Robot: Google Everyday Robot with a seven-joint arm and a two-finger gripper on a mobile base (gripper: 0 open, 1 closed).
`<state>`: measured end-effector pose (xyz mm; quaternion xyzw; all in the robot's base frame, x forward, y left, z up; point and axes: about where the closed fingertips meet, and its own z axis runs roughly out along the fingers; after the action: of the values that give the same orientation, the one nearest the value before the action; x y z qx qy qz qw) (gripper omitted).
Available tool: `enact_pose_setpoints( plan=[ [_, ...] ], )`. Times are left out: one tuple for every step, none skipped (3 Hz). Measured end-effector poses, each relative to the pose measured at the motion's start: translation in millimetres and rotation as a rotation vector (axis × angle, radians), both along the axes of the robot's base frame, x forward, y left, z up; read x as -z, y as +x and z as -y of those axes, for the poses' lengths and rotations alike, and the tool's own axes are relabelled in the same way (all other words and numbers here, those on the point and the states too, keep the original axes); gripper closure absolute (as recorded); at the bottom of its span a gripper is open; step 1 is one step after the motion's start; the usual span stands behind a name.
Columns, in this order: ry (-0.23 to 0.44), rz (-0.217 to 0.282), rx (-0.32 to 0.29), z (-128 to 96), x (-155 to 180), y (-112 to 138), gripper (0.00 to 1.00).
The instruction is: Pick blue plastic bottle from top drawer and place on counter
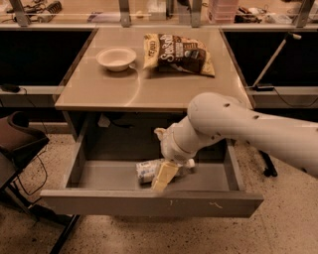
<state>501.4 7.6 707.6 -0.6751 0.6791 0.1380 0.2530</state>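
Observation:
My gripper needs to lift clear, turn and come down with its fingers on either side of the bottle (179, 168), because its near finger lies over the blue plastic bottle's body (148, 171).
The blue plastic bottle (147, 170) lies on its side on the floor of the open top drawer (149, 204), near the middle, with its white cap (190, 162) pointing right. My gripper (165, 176) reaches down into the drawer from the right and overlaps the middle of the bottle, hiding that part. The white arm comes in from the right edge. The beige counter (124, 92) is the tabletop just above the drawer.
A white bowl (116, 58) and a dark brown-and-yellow chip bag (179, 53) lie on the far part of the counter. A cluttered shelf with metal posts (124, 11) runs along the back. A dark chair (17, 141) stands at the left.

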Motion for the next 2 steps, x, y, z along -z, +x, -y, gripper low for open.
enact_pose_setpoints(
  plan=[
    [0.029,-0.014,0.075,8.8,34.3,-2.0,0.00],
    [0.049,0.013,0.123,9.7,32.1,15.5,0.00]
  ],
)
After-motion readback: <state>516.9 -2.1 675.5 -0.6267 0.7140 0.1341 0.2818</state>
